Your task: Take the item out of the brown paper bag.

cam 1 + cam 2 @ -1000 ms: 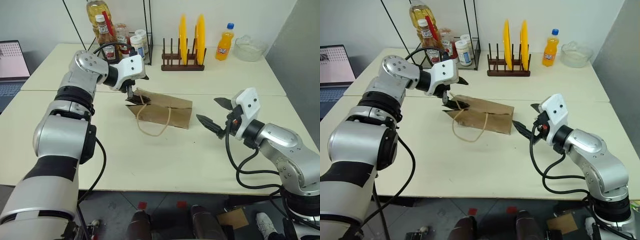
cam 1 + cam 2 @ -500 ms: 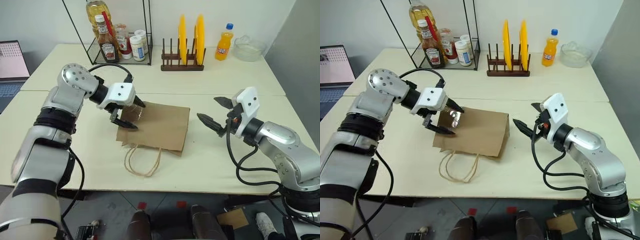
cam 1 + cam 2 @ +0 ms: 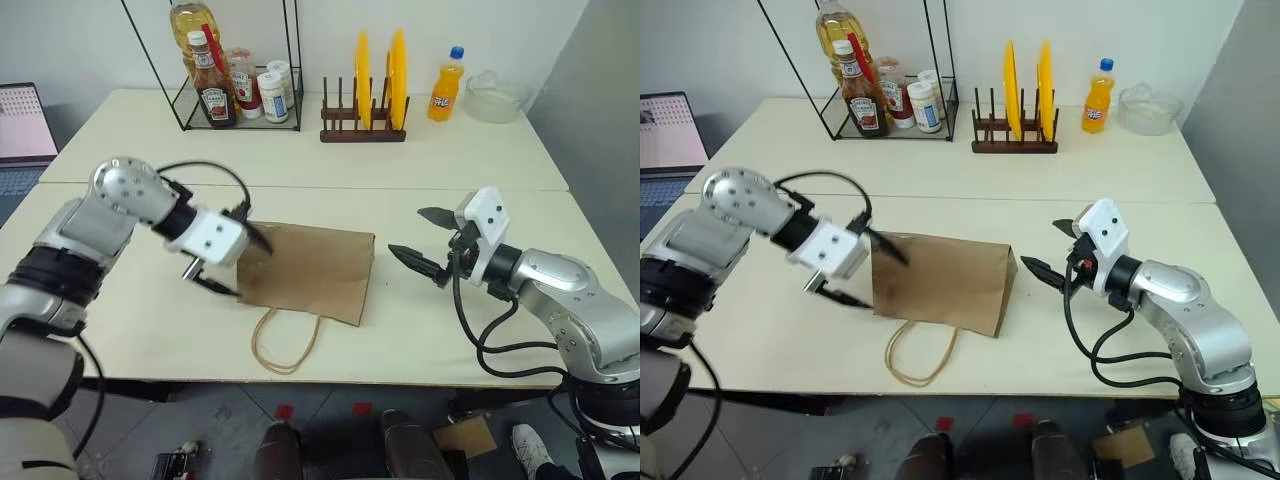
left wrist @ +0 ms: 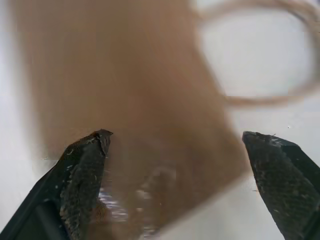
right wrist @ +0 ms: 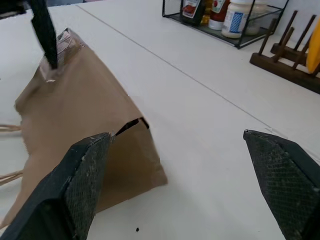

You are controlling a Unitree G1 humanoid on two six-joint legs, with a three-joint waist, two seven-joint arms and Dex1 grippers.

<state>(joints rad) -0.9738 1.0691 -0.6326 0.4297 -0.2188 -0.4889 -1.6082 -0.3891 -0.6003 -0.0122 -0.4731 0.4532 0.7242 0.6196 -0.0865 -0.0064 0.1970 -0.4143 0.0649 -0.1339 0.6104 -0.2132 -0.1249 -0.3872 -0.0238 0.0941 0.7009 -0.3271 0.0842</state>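
The brown paper bag's opening (image 3: 299, 314) will spread wide when I lift one handle, because the cord handles (image 3: 283, 369) loop out from the bag's near edge.
The brown paper bag (image 3: 312, 272) lies flat on the table, its cord handles (image 3: 287, 343) looping toward the front edge. My left gripper (image 3: 232, 262) is open with the bag's left end between its fingers: one finger rests over the far corner, the other at the near corner. In the left wrist view the bag (image 4: 125, 100) runs between the two fingers, with a shiny patch near its end. My right gripper (image 3: 423, 241) is open and hangs just right of the bag without touching it. The item is hidden.
At the back left, a wire rack (image 3: 235, 85) holds a ketchup bottle, an oil bottle and jars. A plate rack (image 3: 365, 100) with yellow plates, an orange soda bottle (image 3: 444, 85) and a glass bowl (image 3: 497, 97) stand along the back. A laptop (image 3: 22, 125) sits far left.
My left gripper has pulled back toward the front edge and to the left. The bag came with it and now lies flat and nearer. The right gripper has stayed put.
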